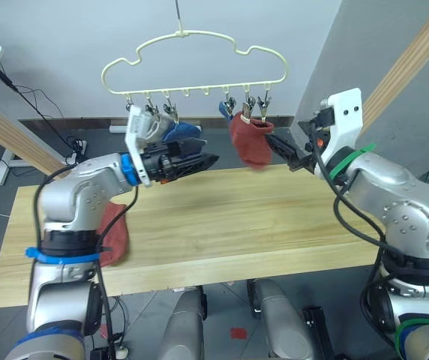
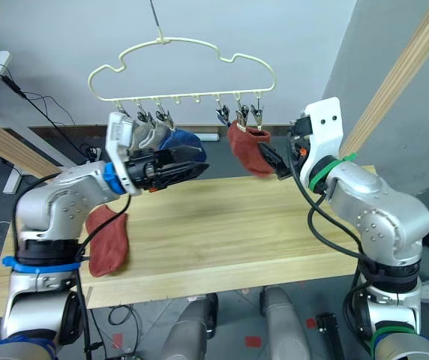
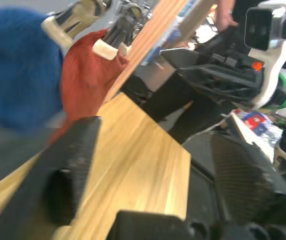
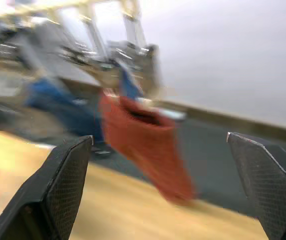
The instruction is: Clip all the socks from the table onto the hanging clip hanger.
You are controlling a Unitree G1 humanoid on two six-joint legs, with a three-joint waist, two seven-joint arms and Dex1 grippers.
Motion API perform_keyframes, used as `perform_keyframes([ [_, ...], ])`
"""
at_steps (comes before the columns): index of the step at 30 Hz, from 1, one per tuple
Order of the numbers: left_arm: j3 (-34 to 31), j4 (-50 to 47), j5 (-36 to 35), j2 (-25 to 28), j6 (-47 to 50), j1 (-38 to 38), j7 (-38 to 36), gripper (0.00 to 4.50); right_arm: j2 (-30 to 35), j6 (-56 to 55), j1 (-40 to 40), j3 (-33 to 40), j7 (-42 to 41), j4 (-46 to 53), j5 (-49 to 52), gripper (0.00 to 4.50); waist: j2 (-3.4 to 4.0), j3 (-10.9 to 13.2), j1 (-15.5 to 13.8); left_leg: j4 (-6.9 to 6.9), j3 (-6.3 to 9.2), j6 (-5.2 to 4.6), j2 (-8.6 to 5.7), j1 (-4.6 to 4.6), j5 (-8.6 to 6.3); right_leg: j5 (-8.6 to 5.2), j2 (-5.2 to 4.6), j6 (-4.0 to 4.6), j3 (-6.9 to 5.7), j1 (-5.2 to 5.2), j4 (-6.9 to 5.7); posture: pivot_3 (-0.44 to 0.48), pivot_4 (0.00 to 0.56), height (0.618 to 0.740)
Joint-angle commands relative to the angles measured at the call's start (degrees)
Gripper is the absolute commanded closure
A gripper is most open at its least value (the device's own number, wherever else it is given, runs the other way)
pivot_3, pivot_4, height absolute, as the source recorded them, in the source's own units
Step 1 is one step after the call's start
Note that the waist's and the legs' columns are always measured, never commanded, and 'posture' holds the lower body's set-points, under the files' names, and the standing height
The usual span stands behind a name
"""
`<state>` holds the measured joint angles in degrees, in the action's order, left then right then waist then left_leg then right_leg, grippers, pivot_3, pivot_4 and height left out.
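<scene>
The clip hanger hangs from a thin hook (image 1: 178,13), so when I squeeze and pull its end clip, the whole hanger (image 1: 199,88) will move along sideways.
The pale-yellow clip hanger (image 1: 192,56) hangs over the table's far edge. Two grey socks (image 1: 151,126) and a blue sock (image 1: 182,132) hang from its left clips. A rust-red sock (image 1: 250,144) hangs from the right clips, with a small blue piece (image 1: 224,111) clipped beside it. Another rust-red sock (image 1: 114,234) lies on the table (image 1: 237,217) at the left. My left gripper (image 1: 213,159) is open and empty just below the blue sock. My right gripper (image 1: 272,140) is open and empty, right beside the hanging red sock (image 4: 148,145).
Slanted wooden beams stand at the left (image 1: 12,135) and right (image 1: 413,56) ends of the table. Cables and a power strip (image 1: 76,142) lie on the floor behind it. A grey wall closes the back.
</scene>
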<state>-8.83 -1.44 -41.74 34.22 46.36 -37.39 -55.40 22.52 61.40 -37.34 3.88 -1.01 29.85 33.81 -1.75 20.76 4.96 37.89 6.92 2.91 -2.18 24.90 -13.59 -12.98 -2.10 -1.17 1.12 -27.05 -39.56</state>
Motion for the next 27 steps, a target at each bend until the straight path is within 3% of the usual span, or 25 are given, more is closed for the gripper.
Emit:
perform_keyframes([
  [1, -3.8, -10.1, -4.9, 0.8, 2.0, 0.5, 3.1, 0.01, -2.3, -4.3, 0.5, -3.9, 3.9, 4.9, -6.1, 0.00, 0.00, 0.0, -0.1, 0.01, -0.01, 0.00, 0.00, 0.00, 0.00, 0.00, -0.01, 0.00, 0.01, 0.00, 0.00, -0.075, 0.357, 0.740],
  [6, -8.6, -16.6, -13.2, 0.4, 6.7, -0.6, 9.9, 0.01, -5.3, -7.6, 0.6, -8.7, 8.4, 4.9, -15.0, 0.00, 0.00, 0.0, -0.2, 0.01, 0.01, 0.03, 0.00, 0.00, 0.01, 0.01, -0.03, -0.01, 0.00, 0.01, 0.01, -0.062, 0.356, 0.740],
  [9, -12.6, -18.2, -18.0, 1.2, 9.0, -2.1, 16.5, 0.01, -10.5, -10.5, 0.2, -12.1, 11.0, 4.1, -18.8, 0.00, 0.00, 0.0, -0.1, 0.03, 0.02, 0.03, 0.03, -0.01, 0.01, 0.01, -0.02, -0.01, -0.02, 0.02, -0.01, -0.049, 0.354, 0.740],
  [18, -14.8, -21.0, -23.1, 4.1, 10.5, 1.6, 23.5, 0.01, -18.4, -17.0, -1.0, -14.4, 14.7, -3.3, -29.2, 0.00, -0.01, 0.0, -0.6, 0.04, 0.02, 0.04, -0.03, -0.03, 0.02, 0.02, -0.02, -0.01, -0.01, 0.03, -0.02, -0.016, 0.360, 0.740],
  [21, -14.3, -21.4, -24.0, 4.4, 10.1, 2.0, 24.3, 0.00, -19.6, -18.4, -1.0, -14.3, 14.3, -5.4, -31.3, 0.56, -0.01, 0.0, -1.1, 0.02, 0.05, 0.04, -0.02, -0.03, 0.02, 0.01, -0.02, -0.01, -0.05, 0.03, -0.01, -0.011, 0.363, 0.740],
  [26, -14.0, -21.4, -24.9, 5.0, 9.7, 2.4, 25.3, 0.00, -21.9, -19.9, -1.5, -13.6, 13.9, -7.4, -33.3, 2.40, -0.01, 0.0, -1.3, -0.01, 0.04, 0.05, 0.00, -0.03, 0.02, 0.02, -0.02, 0.00, -0.04, 0.03, 0.02, -0.007, 0.367, 0.740],
  [27, -14.0, -21.3, -25.0, 5.1, 9.6, 2.4, 25.4, 0.00, -22.2, -20.1, -1.7, -13.4, 13.8, -7.9, -33.7, 2.40, -0.01, 0.0, -1.3, -0.01, 0.04, 0.04, 0.00, -0.03, 0.02, 0.02, -0.02, 0.00, -0.04, 0.03, 0.02, -0.007, 0.367, 0.740],
])
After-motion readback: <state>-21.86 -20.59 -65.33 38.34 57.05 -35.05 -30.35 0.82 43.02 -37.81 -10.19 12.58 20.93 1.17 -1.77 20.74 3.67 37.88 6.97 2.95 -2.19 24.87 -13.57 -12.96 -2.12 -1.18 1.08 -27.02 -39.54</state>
